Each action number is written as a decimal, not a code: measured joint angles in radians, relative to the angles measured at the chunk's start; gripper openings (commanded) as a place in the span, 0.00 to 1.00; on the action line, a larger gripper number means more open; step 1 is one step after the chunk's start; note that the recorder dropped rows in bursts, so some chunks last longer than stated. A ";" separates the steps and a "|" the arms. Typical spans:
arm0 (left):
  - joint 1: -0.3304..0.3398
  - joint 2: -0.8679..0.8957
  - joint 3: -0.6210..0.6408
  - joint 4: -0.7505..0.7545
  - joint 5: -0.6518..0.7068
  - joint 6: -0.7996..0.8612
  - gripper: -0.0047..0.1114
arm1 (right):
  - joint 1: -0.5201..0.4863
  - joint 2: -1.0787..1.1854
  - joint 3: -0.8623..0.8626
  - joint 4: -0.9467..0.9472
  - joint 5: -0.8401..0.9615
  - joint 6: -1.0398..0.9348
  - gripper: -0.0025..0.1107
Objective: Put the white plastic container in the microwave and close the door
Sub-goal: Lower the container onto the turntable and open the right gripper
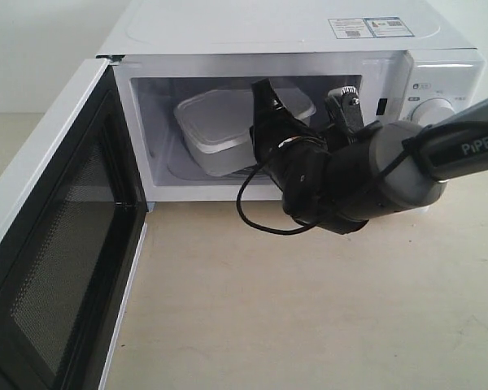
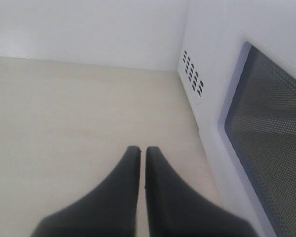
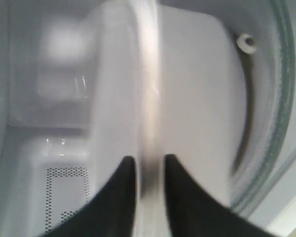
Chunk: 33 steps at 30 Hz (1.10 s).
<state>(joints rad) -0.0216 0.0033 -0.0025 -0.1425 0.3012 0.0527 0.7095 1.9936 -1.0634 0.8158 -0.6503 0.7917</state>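
Observation:
Next, I let go of the container's rim with my right gripper and push the container's front side [image 1: 202, 154] farther in, because the container's near corner [image 1: 215, 171] is close to the microwave's front edge.
The white plastic container [image 1: 215, 130] sits tilted inside the cavity of the microwave [image 1: 268, 32], over the glass turntable [image 3: 274, 123]. My right gripper [image 1: 267, 114] reaches into the cavity. In the right wrist view, the right gripper [image 3: 150, 163] is shut on the rim of the container [image 3: 187, 98], with one black finger on each side. The door [image 1: 49, 244] stands wide open at the left, mesh-lined inner face showing. My left gripper [image 2: 142, 150] is shut and empty above the table, beside the outer face of the door [image 2: 266, 123]; it does not show in the exterior view.
The microwave's knobs [image 1: 431, 110] sit on the right panel behind the right arm [image 1: 390, 171]. A black cable [image 1: 252, 215] loops under the wrist. Side vents [image 2: 193, 74] show near the left gripper. A beige tabletop [image 1: 293, 309] spreads in front.

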 measured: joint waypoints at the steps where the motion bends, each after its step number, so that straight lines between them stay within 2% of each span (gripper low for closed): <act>1: 0.000 0.000 0.000 0.000 0.000 0.000 0.08 | 0.000 0.000 -0.001 0.000 -0.004 0.000 0.48; 3: 0.000 0.000 0.000 0.000 0.000 0.000 0.08 | 0.000 0.000 -0.001 0.000 -0.006 0.000 0.57; 7: 0.000 0.000 0.000 0.000 0.000 0.000 0.08 | 0.000 0.000 -0.001 0.000 -0.008 -0.005 0.55; 18: 0.000 0.000 0.000 0.000 0.000 0.000 0.08 | 0.000 -0.036 -0.001 -0.070 0.054 -0.027 0.02; 26: 0.000 0.000 0.000 0.000 0.000 0.000 0.08 | 0.000 -0.061 -0.001 -0.145 0.264 -0.199 0.02; 33: 0.000 0.000 0.000 0.000 0.000 0.000 0.08 | 0.000 -0.061 -0.001 -0.517 0.392 -0.291 0.02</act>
<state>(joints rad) -0.0216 0.0033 -0.0025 -0.1425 0.3012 0.0527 0.7095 1.9323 -1.0643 0.2991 -0.2587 0.5011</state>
